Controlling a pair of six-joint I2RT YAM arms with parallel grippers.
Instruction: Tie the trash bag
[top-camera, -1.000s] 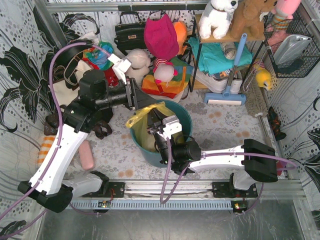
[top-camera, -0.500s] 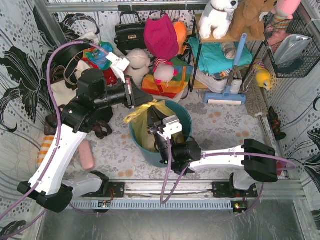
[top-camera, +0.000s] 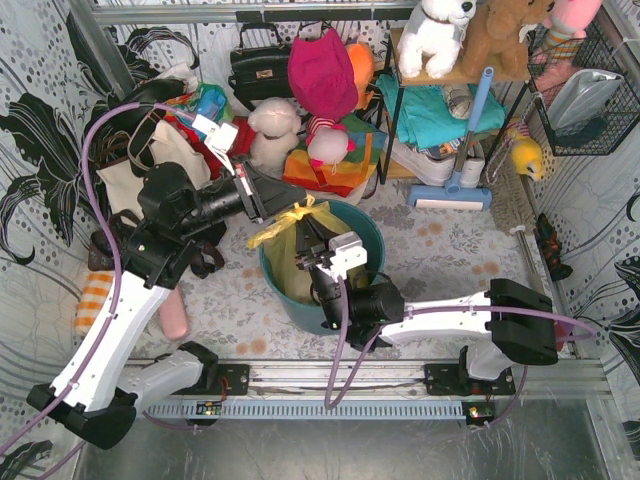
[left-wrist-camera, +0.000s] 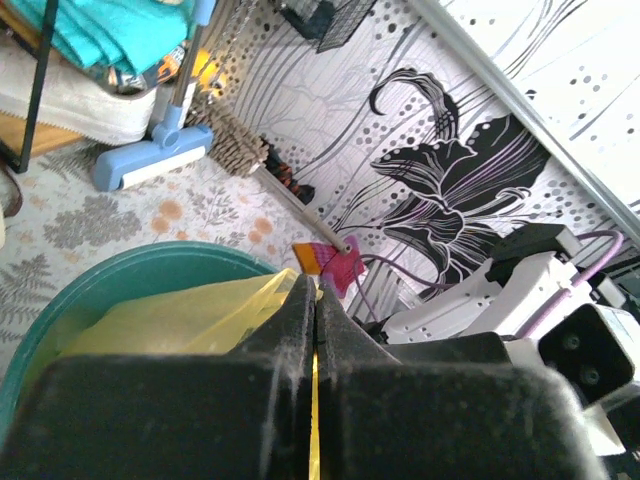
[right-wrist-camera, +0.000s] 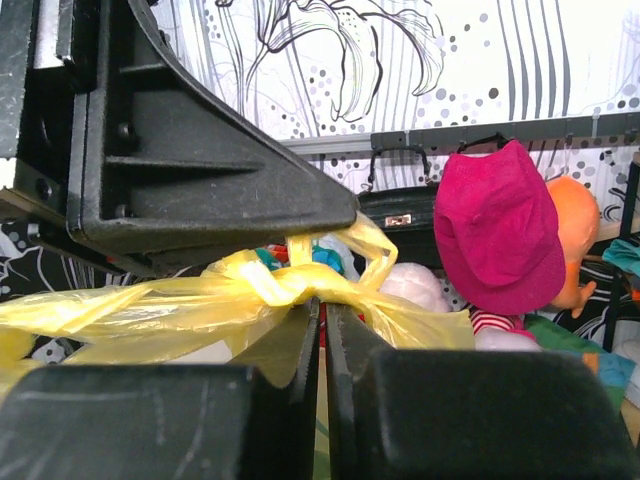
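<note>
The plastic strip (right-wrist-camera: 374, 246) stands at the end of my left gripper's finger while my right gripper is pinching the plastic (right-wrist-camera: 318, 292) under the knot, so my right gripper should open and grab that strip.
The yellow trash bag (top-camera: 278, 238) sits in the round teal bin (top-camera: 372, 240), its top gathered into a twisted knot (right-wrist-camera: 300, 280). My left gripper (top-camera: 293, 208) reaches in from the upper left and is shut on a strip of the bag's top; in the left wrist view a thin yellow line shows between the pressed jaws of the left gripper (left-wrist-camera: 313, 287). My right gripper (top-camera: 313, 238) stands over the bin just below it. The right gripper (right-wrist-camera: 322, 308) is shut, with yellow plastic pinched right under the knot. The left gripper's black finger (right-wrist-camera: 200, 170) looms above the knot.
A cream tote bag (top-camera: 140, 175), a black handbag (top-camera: 262, 68), plush toys (top-camera: 275, 130) and a pink cap (top-camera: 322, 70) crowd the back. A shelf rack (top-camera: 450, 110) and a blue floor brush (top-camera: 455, 185) stand back right. A pink object (top-camera: 175, 310) lies left of the bin.
The left gripper has closed on the bag's top strip and risen a little. The right gripper has stayed shut at the knot.
</note>
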